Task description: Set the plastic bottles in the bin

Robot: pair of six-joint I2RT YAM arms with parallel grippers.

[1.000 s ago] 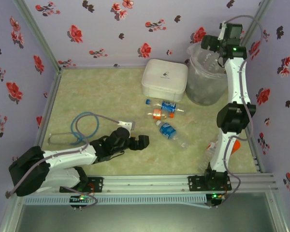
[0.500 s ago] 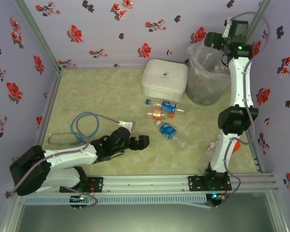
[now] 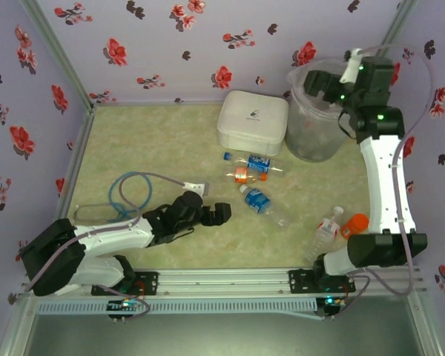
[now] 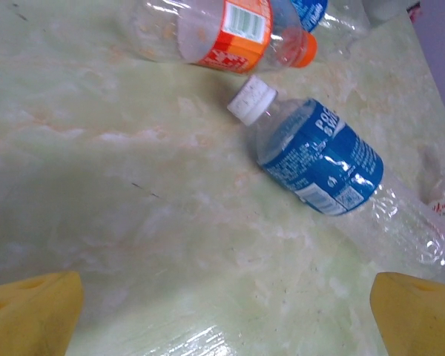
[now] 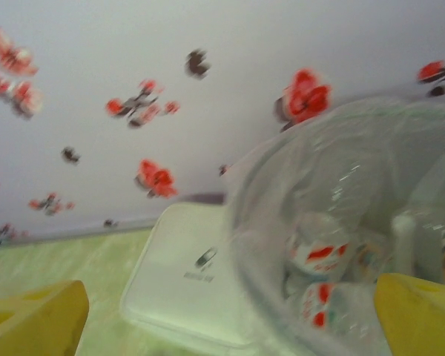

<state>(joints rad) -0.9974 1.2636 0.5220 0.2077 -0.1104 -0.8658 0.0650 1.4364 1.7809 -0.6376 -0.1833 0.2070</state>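
My right gripper keeps going to that bottle's neck and closes around it, as the red-label bottle's cap points toward the bin across open space.
The bin stands at the back right, and my right gripper hangs open over its rim. In the right wrist view the bin holds several bottles with red and white labels, with nothing between the yellow fingers. On the table lie a blue-capped bottle, an orange-label bottle, a blue-label bottle and a red-label bottle. My left gripper is open just left of the blue-label bottle. Beyond it lies the orange-label bottle.
A white lidded box sits left of the bin and shows in the right wrist view. A blue cable loop lies at the left. An orange-capped item rests near the right arm's base.
The right arm's elbow has folded down and to the right, which uncovers the red-label bottle, while its gripper stays over the bin. The left gripper has edged slightly toward the bottles.
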